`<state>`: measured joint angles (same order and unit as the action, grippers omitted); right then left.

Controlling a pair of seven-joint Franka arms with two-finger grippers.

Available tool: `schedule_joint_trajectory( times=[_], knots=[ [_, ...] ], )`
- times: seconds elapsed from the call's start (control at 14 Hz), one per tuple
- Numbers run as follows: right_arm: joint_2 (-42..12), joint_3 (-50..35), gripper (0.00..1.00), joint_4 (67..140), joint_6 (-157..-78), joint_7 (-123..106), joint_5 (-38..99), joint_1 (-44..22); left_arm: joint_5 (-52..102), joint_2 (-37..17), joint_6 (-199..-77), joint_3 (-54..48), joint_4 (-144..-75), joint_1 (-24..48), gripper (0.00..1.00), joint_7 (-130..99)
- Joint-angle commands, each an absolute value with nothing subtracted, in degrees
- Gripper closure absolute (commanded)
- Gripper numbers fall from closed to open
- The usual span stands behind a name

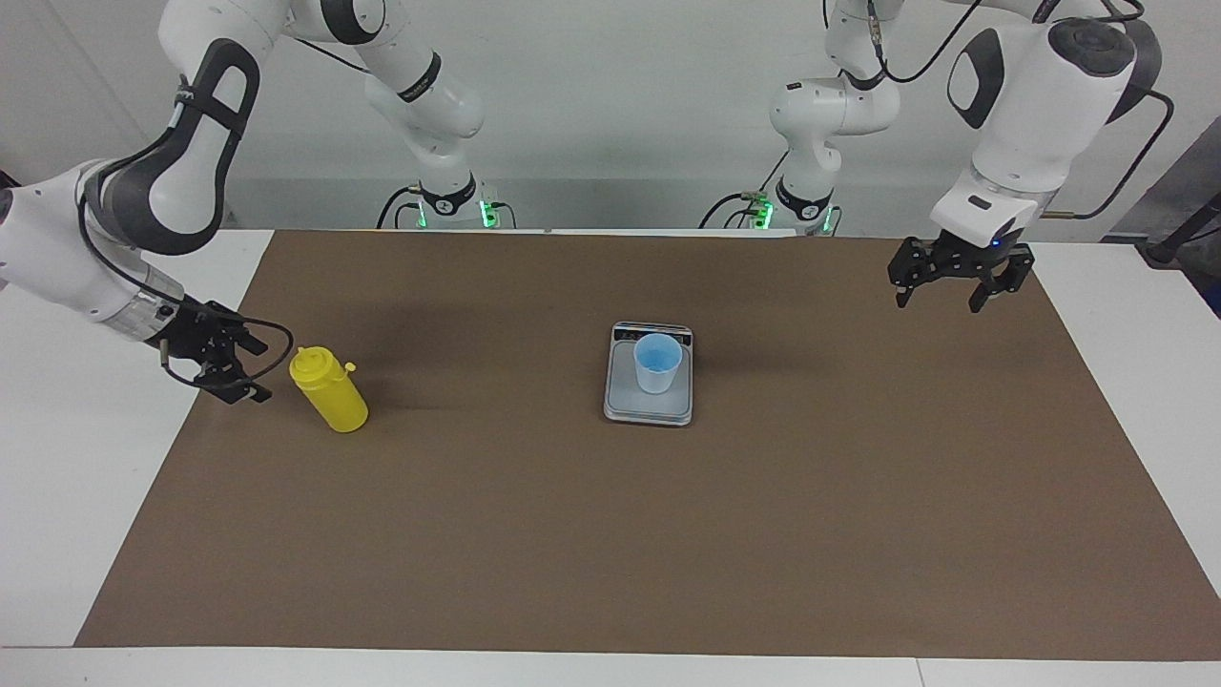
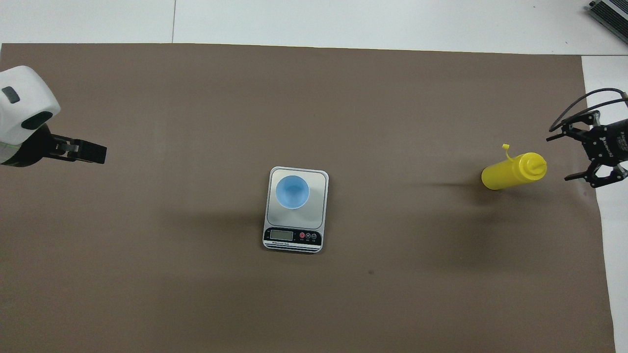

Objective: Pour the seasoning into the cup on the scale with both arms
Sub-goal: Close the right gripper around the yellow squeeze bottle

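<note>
The small cap (image 2: 505, 146) is joined to the yellow seasoning bottle by a thin strap (image 2: 508, 155), so the cap will stay attached and stick out when I pour.
The yellow seasoning bottle (image 1: 329, 389) stands upright on the brown mat toward the right arm's end of the table; it also shows in the overhead view (image 2: 512, 172). My right gripper (image 1: 256, 370) is open, low and level with the bottle, just beside it and not touching; it shows in the overhead view too (image 2: 560, 159). The light blue cup (image 1: 657, 363) stands upright on the silver-grey scale (image 1: 620, 405) at mid-table, and both show from above, the cup (image 2: 292, 192) and the scale (image 2: 320, 211). My left gripper (image 1: 940, 300) is open and empty, raised over the mat toward the left arm's end (image 2: 100, 153).
A brown mat (image 1: 610, 534) covers most of the white table (image 1: 86, 458). The scale's display strip (image 2: 292, 236) faces the robots. A grey object (image 2: 608, 14) lies at the table's corner farthest from the robots.
</note>
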<state>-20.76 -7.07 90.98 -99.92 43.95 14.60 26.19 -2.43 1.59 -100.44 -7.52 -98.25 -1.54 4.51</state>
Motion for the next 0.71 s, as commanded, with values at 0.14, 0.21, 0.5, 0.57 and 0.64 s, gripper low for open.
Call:
schedule_joint_trajectory(
  times=[0.14, 0.21, 0.5, 0.57, 0.64],
  knots=[
    [-26.36, -7.82, 0.0, 90.26, -98.88, 51.22, 18.17, 27.51, 1.84, 0.62, -97.22, -8.35, -96.07, -4.57, 0.0, 5.54],
    [-26.37, -7.82, 0.0, 91.92, -99.05, 51.41, 18.72, 27.42, 1.85, 0.18, -96.77, -8.35, -95.02, -4.74, 0.0, 5.62],
    [-25.93, -7.91, 0.0, 94.22, -97.91, 51.33, 21.25, 27.42, 1.58, -0.79, -94.75, -8.35, -92.9, -4.75, 0.0, 5.54],
    [-25.67, -7.91, 0.0, 94.74, -97.65, 51.33, 22.14, 27.51, 1.23, -0.88, -93.01, -8.52, -92.29, -4.83, 0.0, 5.45],
    [-25.58, -8.0, 0.0, 95.09, -96.78, 51.24, 23.19, 27.42, 1.32, -0.88, -91.42, -8.61, -91.24, -4.83, 0.0, 5.54]
  ],
)
